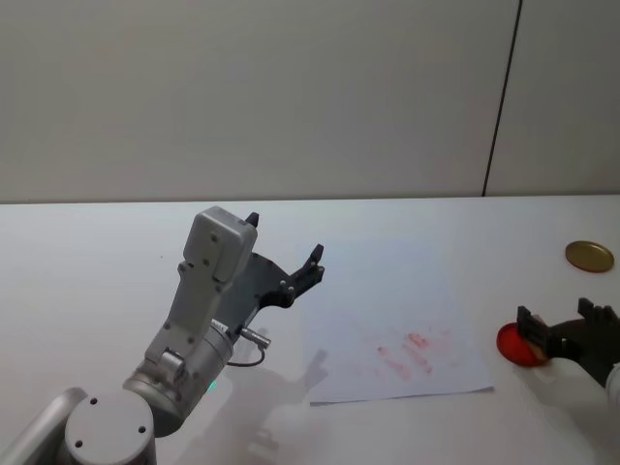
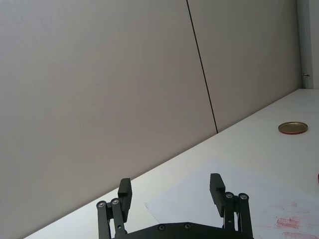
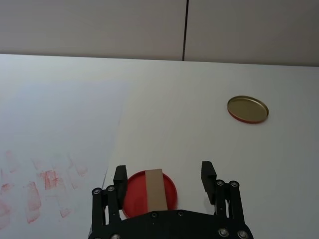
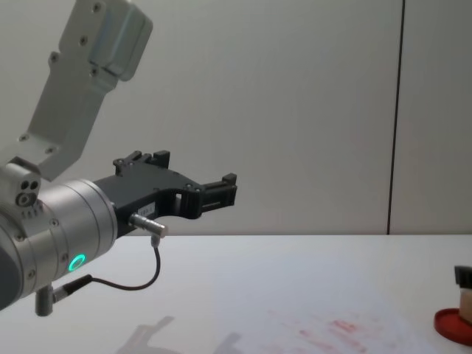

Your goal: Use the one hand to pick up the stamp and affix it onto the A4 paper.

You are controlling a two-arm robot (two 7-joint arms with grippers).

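The red marks on the A4 paper (image 4: 344, 326) are faint and patchy oblongs. The stamp (image 3: 156, 190) will leave another uneven red oblong when I press it.
The stamp (image 3: 154, 189), a small tan wooden block, stands on the flat red round ink pad (image 3: 132, 196) at the table's right, just off the right edge of the A4 paper (image 1: 387, 310). My right gripper (image 3: 164, 175) is open and hovers low over the pad, with the stamp between its fingers and a gap on each side. In the head view the right gripper (image 1: 555, 315) covers part of the pad (image 1: 511, 346). The chest view shows the stamp (image 4: 465, 302) at the right edge. My left gripper (image 1: 286, 239) hangs open and empty above the paper's left side.
A gold round lid (image 1: 589, 256) lies on the white table beyond the pad, toward the wall. Faint red stamp marks (image 1: 412, 351) cover the paper's near right part. The big left arm (image 1: 199, 310) rises over the table's left front.
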